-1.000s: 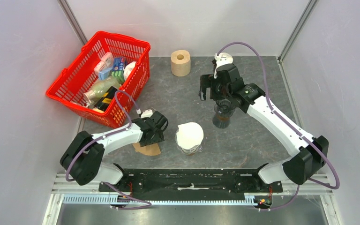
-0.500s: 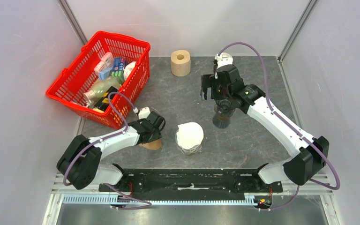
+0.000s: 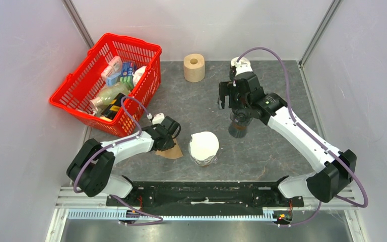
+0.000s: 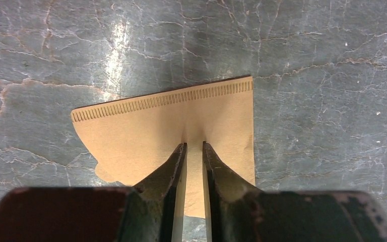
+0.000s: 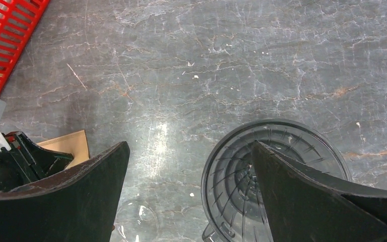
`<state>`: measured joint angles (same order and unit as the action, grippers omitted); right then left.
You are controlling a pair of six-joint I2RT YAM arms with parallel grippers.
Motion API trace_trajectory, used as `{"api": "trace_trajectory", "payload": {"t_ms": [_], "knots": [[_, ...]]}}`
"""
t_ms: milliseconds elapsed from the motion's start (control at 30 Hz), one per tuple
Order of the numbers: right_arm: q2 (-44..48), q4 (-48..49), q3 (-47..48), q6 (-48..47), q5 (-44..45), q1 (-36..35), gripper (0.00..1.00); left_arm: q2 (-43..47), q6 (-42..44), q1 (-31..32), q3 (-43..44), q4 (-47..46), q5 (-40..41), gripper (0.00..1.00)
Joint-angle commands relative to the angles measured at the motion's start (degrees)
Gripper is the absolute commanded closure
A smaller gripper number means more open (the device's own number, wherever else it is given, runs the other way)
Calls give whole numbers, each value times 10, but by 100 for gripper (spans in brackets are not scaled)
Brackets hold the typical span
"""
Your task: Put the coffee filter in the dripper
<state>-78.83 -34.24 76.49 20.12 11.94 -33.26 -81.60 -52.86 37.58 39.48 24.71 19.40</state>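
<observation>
The coffee filter spreads flat (image 4: 221, 121) under the almost closed fingers of my left gripper, so next my left gripper opens and pinches the filter's middle (image 4: 194, 146) into a fold before it lifts.
A brown paper coffee filter (image 3: 175, 152) lies against the grey table just left of centre. In the left wrist view it (image 4: 146, 126) spreads flat, with no fold of it pinched between my closed fingers. My left gripper (image 4: 194, 145) is shut over it, and it also shows in the top view (image 3: 168, 143). The dark clear plastic dripper (image 3: 239, 127) stands upright right of centre. My right gripper (image 3: 235, 105) hovers open right above it, empty. In the right wrist view (image 5: 189, 151) the dripper's ribbed bowl (image 5: 282, 166) sits under the right finger.
A white paper cone on a clear glass holder (image 3: 204, 146) stands between filter and dripper. A red basket (image 3: 68, 93) with groceries is at the far left. A tan roll (image 3: 194, 68) stands at the back. Black rail (image 3: 201, 194) along the near edge.
My left gripper has moved slightly to the right with the brown filter, which now lies nearer the white cone. My right gripper has drifted slightly right above the dripper.
</observation>
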Motion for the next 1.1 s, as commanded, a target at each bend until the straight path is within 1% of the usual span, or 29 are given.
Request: {"api": "trace_trajectory", "payload": {"t_ms": [0, 100, 167, 233, 267, 300, 367, 433, 467, 567, 733, 900, 933, 1067], "knots": [[27, 15, -8, 1, 22, 1, 1, -26, 9, 0, 2, 43, -48, 75], [34, 16, -12, -1, 25, 1, 1, -36, 17, 0, 24, 79, -55, 74], [36, 18, -14, -2, 29, 1, 1, -27, 21, 2, 47, 116, -40, 72], [36, 21, -18, -2, 33, 1, 1, -6, 25, 2, 64, 145, -26, 61], [37, 21, -18, -3, 34, 1, 1, 5, 22, 2, 70, 161, -21, 53], [37, 21, -18, -4, 34, 2, 1, 16, 21, 2, 73, 173, -22, 41], [36, 21, -19, -8, 35, 1, 1, 32, 21, 2, 68, 181, -33, 26], [35, 22, -21, -10, 38, 2, 1, 39, 21, 2, 62, 182, -44, 14], [36, 25, -23, -10, 38, 2, 1, 38, 22, 2, 60, 182, -47, 11], [34, 27, -28, -11, 39, 2, 1, 20, 24, 2, 54, 163, -43, 9], [40, 26, -34, -14, 36, 3, 1, -52, 30, 1, 65, 129, -60, 9], [52, 26, -40, -17, 39, 3, 1, -87, 28, 0, 51, 92, -70, 9], [53, 27, -41, -17, 39, 3, 1, -92, 26, 0, 49, 89, -70, 11], [58, 27, -41, -16, 40, 4, 1, -110, 25, -1, 46, 86, -73, 27]]}}
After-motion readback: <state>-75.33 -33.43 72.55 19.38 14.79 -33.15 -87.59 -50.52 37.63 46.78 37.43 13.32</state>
